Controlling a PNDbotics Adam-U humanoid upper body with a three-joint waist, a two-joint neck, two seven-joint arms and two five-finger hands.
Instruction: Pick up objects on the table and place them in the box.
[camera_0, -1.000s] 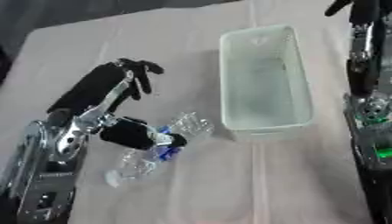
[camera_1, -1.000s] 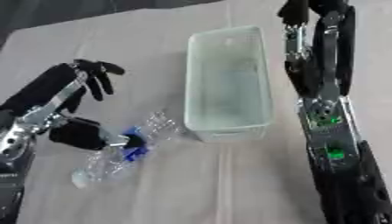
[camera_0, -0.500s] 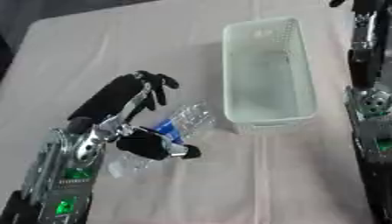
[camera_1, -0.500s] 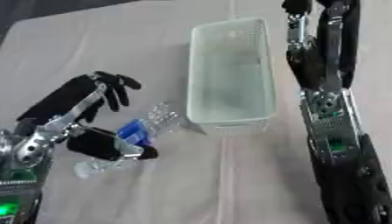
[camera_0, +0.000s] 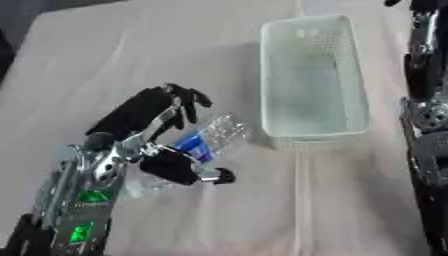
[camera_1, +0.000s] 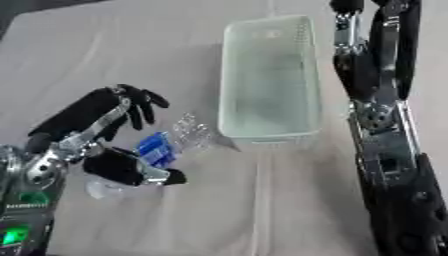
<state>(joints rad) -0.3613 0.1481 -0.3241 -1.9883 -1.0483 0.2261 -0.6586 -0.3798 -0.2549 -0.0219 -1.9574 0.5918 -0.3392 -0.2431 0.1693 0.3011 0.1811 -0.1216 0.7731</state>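
Note:
The clear plastic bottle looks almost as long as the box, so I expect it to lean above the box's rim when I put it inside.
A clear plastic bottle (camera_0: 213, 136) with a blue label lies on its side on the cloth-covered table, left of the box. My left hand (camera_0: 140, 114) hovers over it, open. Its fingers (camera_0: 179, 97) spread on the bottle's far side, and the thumb (camera_0: 188, 170) lies across the near side. The bottle's lower end is partly hidden under the hand. The box (camera_0: 315, 133) is a pale, see-through oblong basket standing upright with nothing visible inside. My right arm (camera_1: 381, 115) runs up the right edge, and much of its hand (camera_1: 344, 5) shows at the top.
The table is covered by a light beige cloth (camera_0: 131, 45). A dark edge shows at the far left corner (camera_0: 9, 45). The box's near end sits a short way from the bottle's top.
My left hand has come down and forward over the bottle, and the thumb now lies along its near side. The bottle and box stay put. The right arm has barely moved.

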